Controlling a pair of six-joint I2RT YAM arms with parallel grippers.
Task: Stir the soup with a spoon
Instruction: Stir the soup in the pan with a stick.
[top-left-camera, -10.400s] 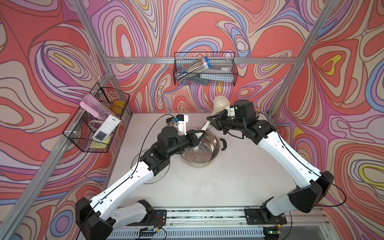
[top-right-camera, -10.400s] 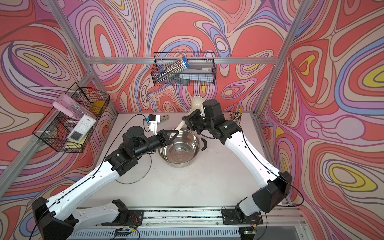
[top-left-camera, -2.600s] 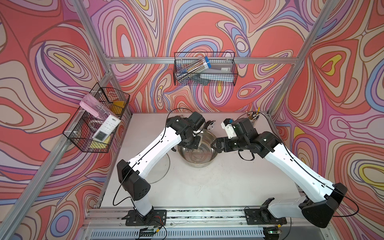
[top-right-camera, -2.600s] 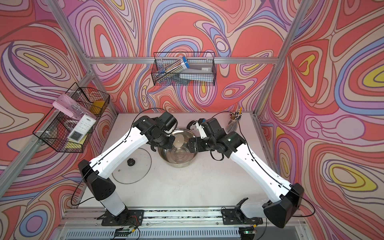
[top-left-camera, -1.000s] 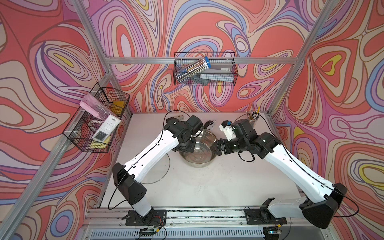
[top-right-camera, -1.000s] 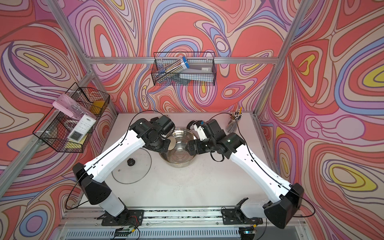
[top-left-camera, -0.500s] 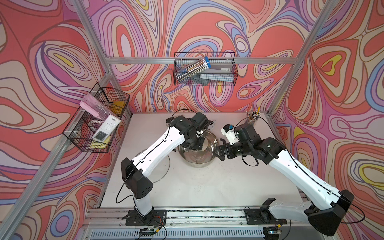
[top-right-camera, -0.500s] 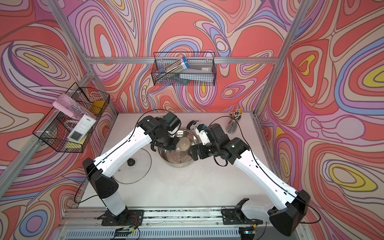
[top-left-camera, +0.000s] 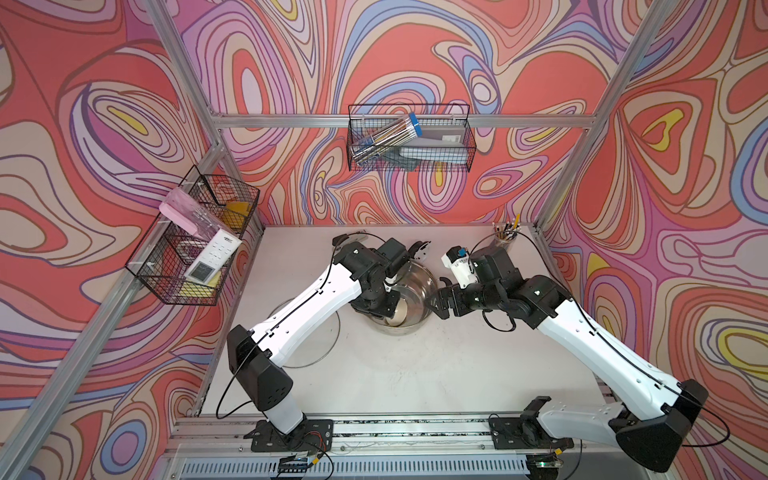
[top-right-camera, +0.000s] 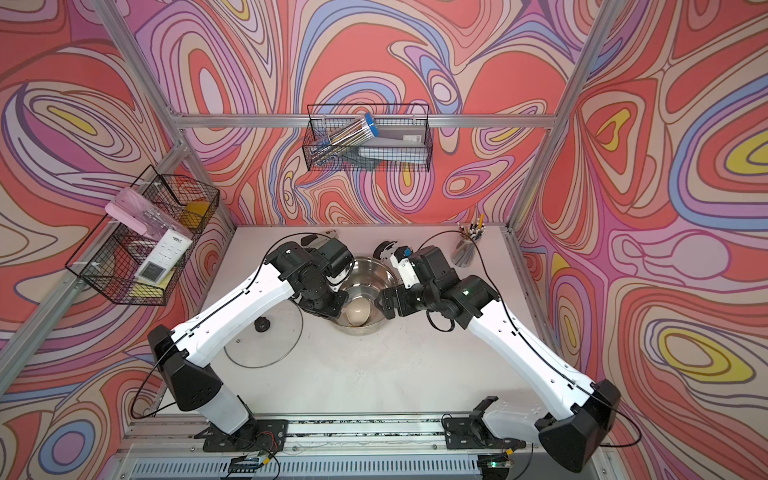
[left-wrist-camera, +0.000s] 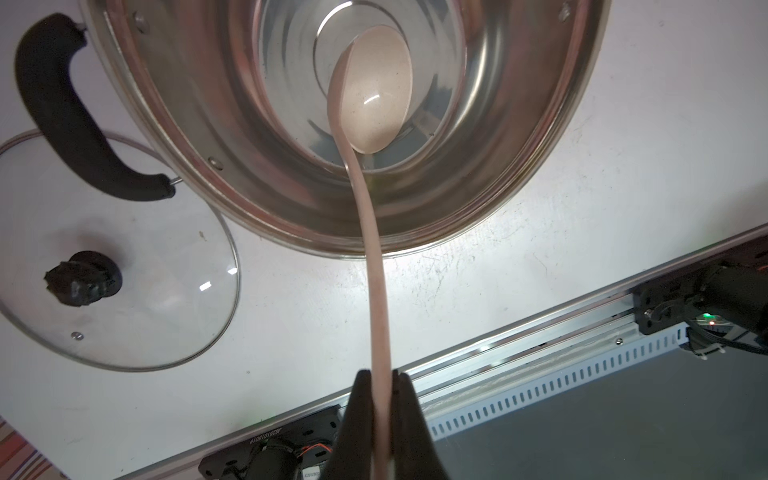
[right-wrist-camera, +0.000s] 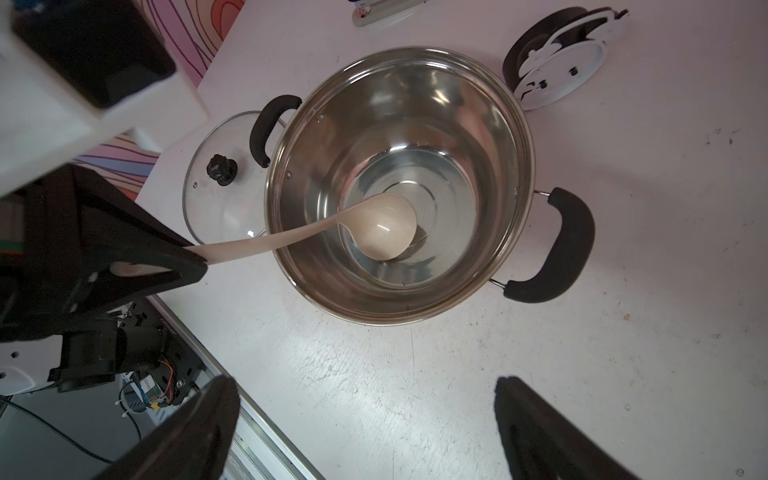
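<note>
I should sweep the spoon back toward the pot's far side (top-right-camera: 368, 266) with my left gripper to keep stirring, as the cream spoon's bowl (top-right-camera: 358, 312) is by the pot's near side.
The steel pot (top-left-camera: 419, 286) (top-right-camera: 374, 274) stands at mid-table. The cream spoon's bowl (top-right-camera: 359, 312) (left-wrist-camera: 376, 89) (right-wrist-camera: 384, 232) rests low inside it, toward the near wall. The long handle rises over the rim into my left gripper (left-wrist-camera: 383, 386) (top-left-camera: 380, 305), which is shut on its upper end. My right gripper (right-wrist-camera: 365, 399) (top-left-camera: 436, 301) hangs open by the pot's right handle (right-wrist-camera: 561, 249), with only bare table between its fingers. I cannot make out any soup; the pot's inside looks like shiny steel.
A glass lid (top-right-camera: 262, 332) (left-wrist-camera: 104, 266) lies flat left of the pot, partly under my left arm. A black-and-white round object (right-wrist-camera: 561, 62) sits behind the pot. A pencil cup (top-left-camera: 505, 239) stands at the back right. Wire baskets (top-left-camera: 409, 141) hang on the walls.
My left arm has swept the spoon's bowl from the pot's back right side toward the near wall. The right arm has drawn back a little from the pot, now open.
</note>
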